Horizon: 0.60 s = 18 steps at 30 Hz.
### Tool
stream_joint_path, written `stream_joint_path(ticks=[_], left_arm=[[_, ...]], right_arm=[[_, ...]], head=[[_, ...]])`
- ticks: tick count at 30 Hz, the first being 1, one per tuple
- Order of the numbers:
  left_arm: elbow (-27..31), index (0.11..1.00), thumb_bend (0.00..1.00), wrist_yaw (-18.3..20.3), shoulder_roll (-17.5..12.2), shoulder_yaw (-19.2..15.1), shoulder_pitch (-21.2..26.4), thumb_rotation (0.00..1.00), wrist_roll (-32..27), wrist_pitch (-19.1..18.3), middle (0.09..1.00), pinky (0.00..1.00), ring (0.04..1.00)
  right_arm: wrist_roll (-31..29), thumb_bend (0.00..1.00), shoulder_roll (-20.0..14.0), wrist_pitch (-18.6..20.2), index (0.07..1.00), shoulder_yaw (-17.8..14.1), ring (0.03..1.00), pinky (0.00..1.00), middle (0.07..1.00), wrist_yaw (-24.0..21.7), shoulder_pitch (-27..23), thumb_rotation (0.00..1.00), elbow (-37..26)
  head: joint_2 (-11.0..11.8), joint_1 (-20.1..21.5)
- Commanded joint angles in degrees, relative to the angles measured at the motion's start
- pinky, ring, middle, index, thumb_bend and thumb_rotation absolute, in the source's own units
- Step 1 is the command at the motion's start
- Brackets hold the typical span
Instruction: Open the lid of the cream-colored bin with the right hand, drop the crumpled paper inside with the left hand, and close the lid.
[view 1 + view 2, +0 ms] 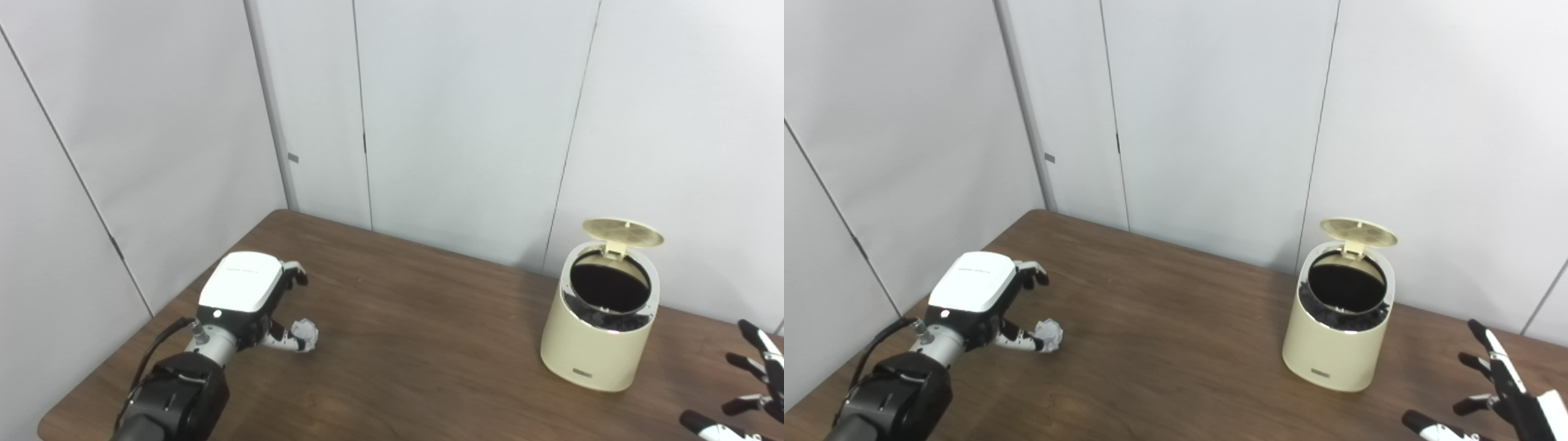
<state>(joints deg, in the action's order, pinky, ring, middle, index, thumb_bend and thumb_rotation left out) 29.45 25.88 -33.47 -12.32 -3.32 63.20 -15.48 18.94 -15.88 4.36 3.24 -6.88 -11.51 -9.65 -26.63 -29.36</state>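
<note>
The crumpled paper (305, 334) will fall through whole and end up hidden when the robot drops it, because the bin's dark opening (610, 286) is much wider than the paper.
The cream-colored bin (597, 343) stands at the right of the table, its round lid (623, 231) tipped up at the back and the dark inside showing. The crumpled white paper (305, 334) lies on the table at the left. My left hand (248, 294) hovers just over it, open; the thumb reaches along the table to the paper's near side while the fingers (295, 273) curl above and behind it, apart from it. My right hand (1500, 392) sits low at the right edge, in front of and to the right of the bin, fingers spread and holding nothing.
The brown wooden table (416, 343) ends close to grey partition walls (465, 122) at the back and left. Bare tabletop stretches between the paper and the bin.
</note>
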Motion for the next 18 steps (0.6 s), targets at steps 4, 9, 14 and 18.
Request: stream_joint_path(ticks=[4,9,14,18], left_arm=[[-1.44,0.697,0.92,0.94,-2.30,-0.17,2.47,0.17,1.97,-0.10,0.671,0.49,0.596],[-3.40,0.693,0.91,-0.09,-1.91,0.75,2.88,0.18,2.98,0.70,0.664,0.48,0.592],[-6.16,0.678,0.90,-4.64,-0.98,1.58,2.83,0.15,2.09,2.22,0.595,0.44,0.546],[-8.97,0.672,0.89,-8.86,-0.22,2.66,2.69,0.14,2.51,3.30,0.552,0.41,0.506]], right_arm=[[-0.11,0.86,-0.43,-1.07,0.978,-0.21,0.872,0.50,0.985,0.23,-1.75,0.47,-2.05],[-0.23,0.84,-0.61,-1.87,0.985,-0.15,0.883,0.54,0.993,0.25,-1.61,0.47,-1.70],[-0.49,0.84,-0.55,-1.72,0.980,-0.15,0.903,0.47,0.995,0.09,-1.40,0.48,-1.89],[-0.53,0.83,-0.39,-1.15,0.973,-0.17,0.913,0.46,0.994,0.07,-1.18,0.45,-2.08]], head=[[-0.17,0.19],[-0.17,0.19],[-0.60,0.35],[-0.79,0.32]])
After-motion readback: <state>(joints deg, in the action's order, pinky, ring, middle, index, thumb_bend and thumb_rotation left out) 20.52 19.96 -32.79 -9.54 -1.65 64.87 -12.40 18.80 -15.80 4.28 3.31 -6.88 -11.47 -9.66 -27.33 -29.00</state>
